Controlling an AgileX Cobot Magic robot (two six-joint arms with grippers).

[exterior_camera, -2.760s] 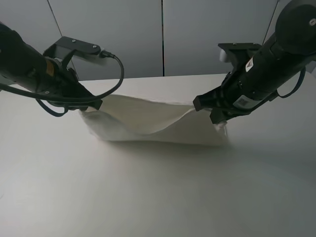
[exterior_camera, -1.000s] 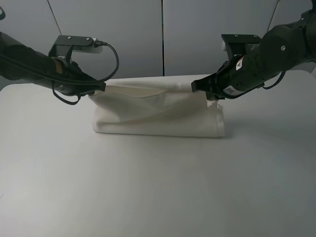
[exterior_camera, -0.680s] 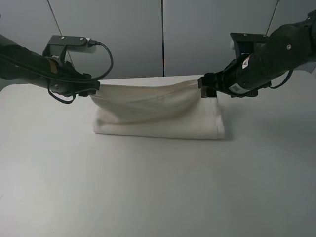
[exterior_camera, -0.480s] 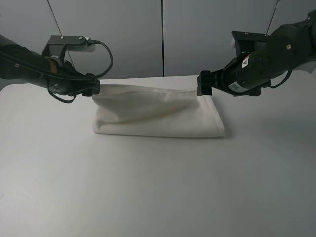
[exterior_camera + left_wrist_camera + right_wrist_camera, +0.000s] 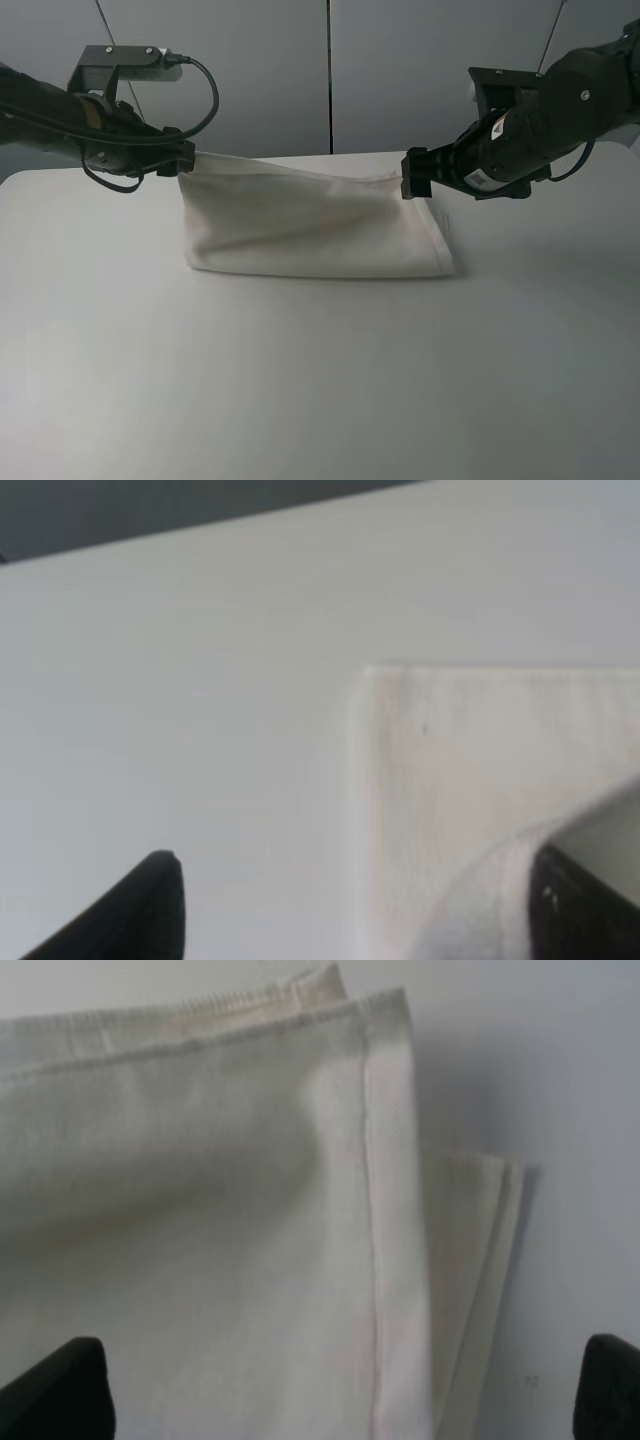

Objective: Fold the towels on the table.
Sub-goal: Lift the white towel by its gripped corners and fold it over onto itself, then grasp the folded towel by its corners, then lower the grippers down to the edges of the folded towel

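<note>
Next, I ease my left gripper clear to drop the fold before coming down at the towel's side edge point(image 5: 187, 225), because the towel's raised fold point(image 5: 495, 885) curls against that gripper's finger.
The cream towel point(image 5: 315, 225) lies folded over on the white table point(image 5: 300, 380), and its far edge stretches between both grippers. My left gripper point(image 5: 183, 160) is at the towel's far left corner. In the left wrist view its fingertips point(image 5: 155, 905) stand wide apart, and a raised fold of towel point(image 5: 450, 780) curls up against the other finger. My right gripper point(image 5: 410, 185) is at the far right corner. In the right wrist view its fingertips point(image 5: 50, 1390) are at the frame's two edges, with the hemmed, layered towel point(image 5: 200, 1210) lying between them. A white label shows on my right arm.
A grey panelled wall point(image 5: 330, 70) stands behind the table's far edge. Bare tabletop extends in front of the towel and to both sides. A cable point(image 5: 205, 95) loops off the left arm.
Both grippers carried the towel's edge up and over to the far side. In the last half second the left gripper moved up and left, drawing the left corner with it; the right stayed.
</note>
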